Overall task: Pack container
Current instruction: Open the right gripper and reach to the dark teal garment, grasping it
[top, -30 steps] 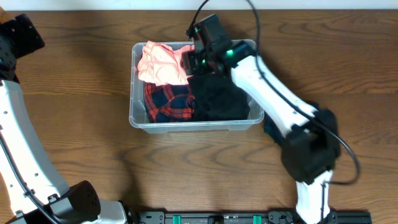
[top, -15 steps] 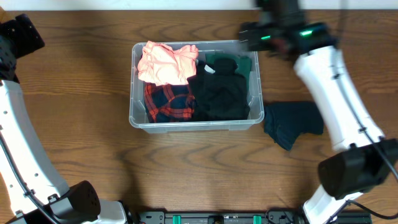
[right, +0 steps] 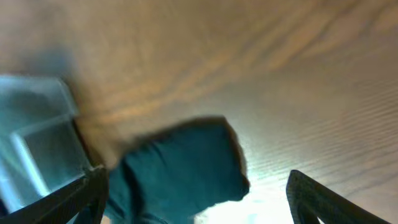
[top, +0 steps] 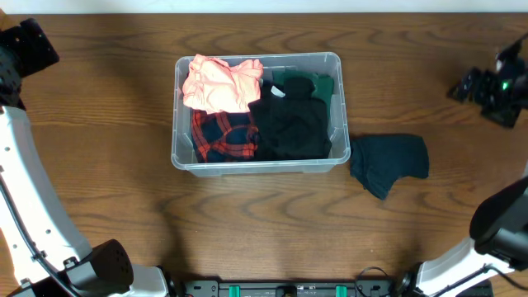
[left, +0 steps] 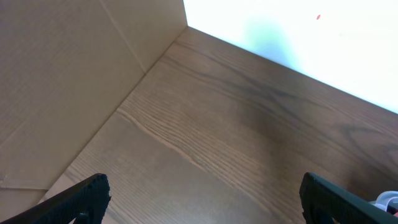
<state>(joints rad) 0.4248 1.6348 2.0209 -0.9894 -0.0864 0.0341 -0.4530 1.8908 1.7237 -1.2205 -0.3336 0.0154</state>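
The dark teal garment's loose end [right: 214, 158] is clear of the container and faces my open fingers. My right gripper goes on going down until the fingers are on both sides of that end [top: 417, 154], then closes.
The clear plastic container [top: 177, 153] stands mid-table. It holds a pink garment [top: 216, 83], a red and navy plaid garment [top: 223, 139], a black garment [top: 290, 124] and a green one [top: 318, 84]. A dark teal garment [top: 389, 163] lies on the table just right of the container; it also shows in the right wrist view [right: 180, 168], with a container corner [right: 37, 134] at left. My right gripper [top: 483, 89] is open and empty at the far right, above and right of the teal garment. My left gripper [left: 202, 199] is open over bare table; its arm [top: 25, 49] is at the far left.
A cardboard wall [left: 68, 74] rises left of the left gripper. A bright white surface [left: 298, 37] lies beyond the table's far edge. Wooden tabletop [top: 264, 231] surrounds the container.
My right arm has swung from over the container's back right corner out to the far right of the table. The green garment and the teal garment are now uncovered. The left arm has not moved.
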